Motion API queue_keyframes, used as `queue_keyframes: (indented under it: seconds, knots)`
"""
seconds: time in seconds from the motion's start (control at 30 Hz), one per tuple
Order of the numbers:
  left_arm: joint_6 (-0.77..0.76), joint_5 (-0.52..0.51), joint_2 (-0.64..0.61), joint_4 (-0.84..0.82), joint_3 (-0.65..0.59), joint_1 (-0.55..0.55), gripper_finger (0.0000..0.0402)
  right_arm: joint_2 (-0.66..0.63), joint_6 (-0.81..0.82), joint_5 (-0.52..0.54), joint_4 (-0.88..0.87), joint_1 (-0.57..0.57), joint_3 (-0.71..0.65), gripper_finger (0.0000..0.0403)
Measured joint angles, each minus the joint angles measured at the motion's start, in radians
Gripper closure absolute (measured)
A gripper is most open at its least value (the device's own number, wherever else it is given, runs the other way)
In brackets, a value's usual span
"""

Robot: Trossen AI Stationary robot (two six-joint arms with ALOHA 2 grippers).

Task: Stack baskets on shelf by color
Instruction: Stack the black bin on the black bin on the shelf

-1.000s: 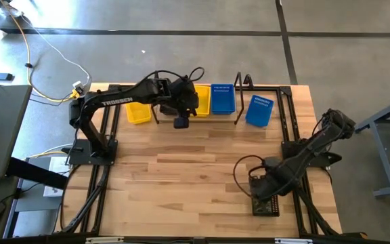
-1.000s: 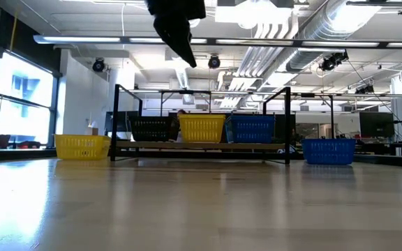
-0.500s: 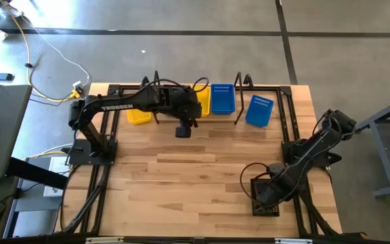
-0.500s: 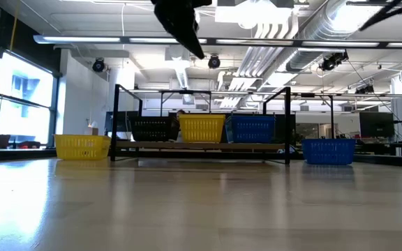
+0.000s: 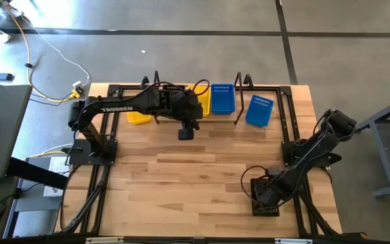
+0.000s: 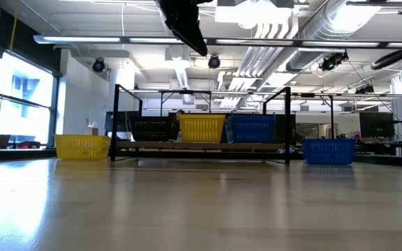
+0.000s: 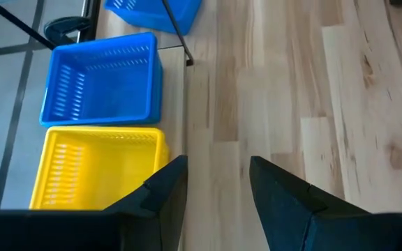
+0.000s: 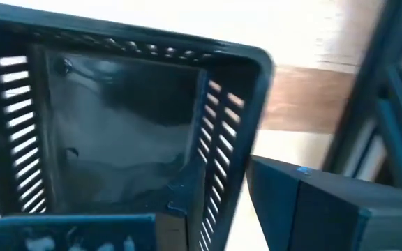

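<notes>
My right gripper should pick up the loose black basket (image 5: 265, 211) and pass it to my left gripper, because it lies far from the shelf's black basket (image 6: 153, 130).
The shelf (image 6: 201, 146) holds a black basket (image 6: 152, 129), a yellow basket (image 5: 202, 99) and a blue basket (image 5: 223, 98). A second yellow basket (image 5: 139, 115) rests on the table left of the shelf, and a second blue one (image 5: 259, 110) right of it. My left gripper (image 5: 186, 133) is open and empty, high above the table just in front of the shelf. Another black basket (image 5: 266, 202) rests on the table at the near right. My right gripper (image 5: 263, 194) is open over it, with one finger inside (image 8: 68, 233) and one outside (image 8: 313, 202) its side wall (image 8: 218, 160). My right gripper comes at the black basket from above and stands astride one side wall near a corner. I cannot tell whether either finger touches the wall. The basket rests flat on the table.
The shelf's black wire brackets (image 6: 117, 118) (image 6: 288, 118) stand at either end of the plank. Black frame rails (image 5: 293, 135) run along the table's sides. Bare wood lies between the shelf and the near edge.
My left gripper has drawn away from the shelf toward the table's near edge, still open. My right gripper has moved toward the near edge and down over the black basket, which stays in place.
</notes>
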Motion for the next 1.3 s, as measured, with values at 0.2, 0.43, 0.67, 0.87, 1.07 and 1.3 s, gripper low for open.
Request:
queue_keyframes:
  seconds: [0.2, 0.43, 0.67, 0.87, 1.07, 1.3]
  knots:
    - [-0.035, 0.001, 0.0, -0.001, 0.0, 0.0, 0.0256, 0.0, 0.0, -0.007, 0.1, 0.01, -0.072, 0.0311]
    - [-0.037, 0.002, 0.0, -0.001, 0.0, -0.036, 0.0257, 0.0, -0.009, 0.0, 0.105, -0.008, -0.069, 0.0393]
    - [-0.058, -0.012, 0.0, -0.001, 0.0, -0.104, 0.0256, 0.0, -0.02, 0.05, 0.173, -0.067, -0.069, 0.0399]
    - [-0.115, -0.021, 0.0, -0.002, 0.0, -0.174, 0.0256, 0.0, -0.048, 0.195, 0.158, -0.142, 0.0, 0.0403]
    - [-0.136, -0.041, 0.001, -0.031, 0.0, -0.241, 0.0256, 0.0, -0.093, 0.339, 0.029, -0.224, 0.134, 0.0403]
    - [-0.132, -0.103, 0.001, -0.058, 0.0, -0.308, 0.0257, 0.0, -0.16, 0.46, -0.08, -0.323, 0.266, 0.0403]
